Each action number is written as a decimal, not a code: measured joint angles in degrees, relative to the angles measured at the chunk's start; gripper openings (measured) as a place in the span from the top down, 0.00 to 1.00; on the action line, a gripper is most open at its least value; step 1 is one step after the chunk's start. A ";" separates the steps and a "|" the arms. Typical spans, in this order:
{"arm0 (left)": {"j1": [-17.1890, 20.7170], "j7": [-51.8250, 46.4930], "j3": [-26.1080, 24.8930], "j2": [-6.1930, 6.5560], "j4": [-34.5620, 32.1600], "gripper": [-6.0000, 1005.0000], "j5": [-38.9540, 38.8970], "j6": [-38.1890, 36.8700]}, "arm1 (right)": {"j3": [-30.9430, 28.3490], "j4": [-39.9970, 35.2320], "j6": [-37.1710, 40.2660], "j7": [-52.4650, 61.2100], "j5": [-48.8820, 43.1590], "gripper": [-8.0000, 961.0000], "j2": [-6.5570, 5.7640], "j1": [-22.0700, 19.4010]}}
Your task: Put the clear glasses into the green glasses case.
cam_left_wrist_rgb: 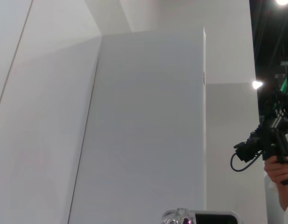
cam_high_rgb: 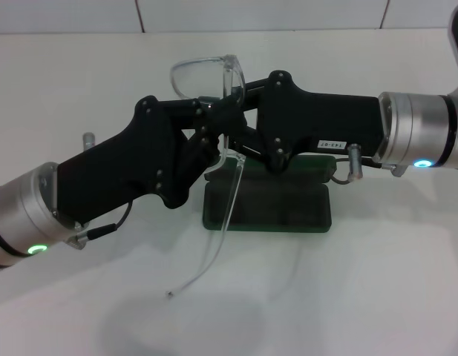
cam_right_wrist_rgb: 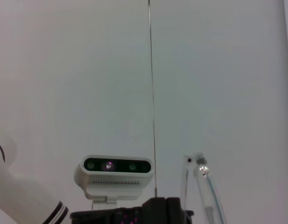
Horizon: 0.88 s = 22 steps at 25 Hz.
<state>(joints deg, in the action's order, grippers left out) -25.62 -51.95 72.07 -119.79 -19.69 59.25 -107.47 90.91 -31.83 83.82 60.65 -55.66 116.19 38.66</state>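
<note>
The long clear arm (cam_high_rgb: 229, 215) pokes out beyond the case, so the robot's left gripper should move back while the right gripper swings the glasses (cam_high_rgb: 229, 68) clear and turns them.
The clear glasses (cam_high_rgb: 205, 73) hang in the air, lens uppermost, with one long clear arm (cam_high_rgb: 223, 215) drooping toward the table. Directly below and behind them lies the green glasses case (cam_high_rgb: 269, 209), open and flat. My left gripper (cam_high_rgb: 211, 119) reaches in from the left and is shut on the glasses below the lens. My right gripper (cam_high_rgb: 240, 119) comes from the right and meets the glasses at the same spot. The right wrist view shows a clear hinge and arm (cam_right_wrist_rgb: 202, 186). A bit of clear plastic (cam_left_wrist_rgb: 177, 217) shows at the edge of the left wrist view.
The white table (cam_high_rgb: 377, 297) stretches around the case, with a white wall behind. A person's hand holding a black device (cam_left_wrist_rgb: 274, 154) appears far off in the left wrist view. The robot's left wrist camera (cam_right_wrist_rgb: 116, 175) shows in the right wrist view.
</note>
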 joint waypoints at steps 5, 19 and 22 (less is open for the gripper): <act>-0.01 0.00 0.19 0.02 0.00 0.94 0.33 -0.36 | -0.52 0.38 -0.53 -0.20 0.17 0.87 0.00 -0.24; 3.01 0.69 -1.79 1.96 -0.20 0.94 -0.43 -5.96 | -13.46 0.48 12.10 0.41 0.00 0.87 -1.05 -4.79; 3.15 0.60 -1.85 2.05 -0.26 0.94 -0.57 -5.98 | -16.66 0.24 17.14 1.41 -0.05 0.87 -1.56 -5.58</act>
<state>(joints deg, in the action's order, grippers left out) -22.47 -51.35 70.22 -117.75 -19.95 58.68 -113.45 74.25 -31.60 100.97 62.06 -55.71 114.63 33.08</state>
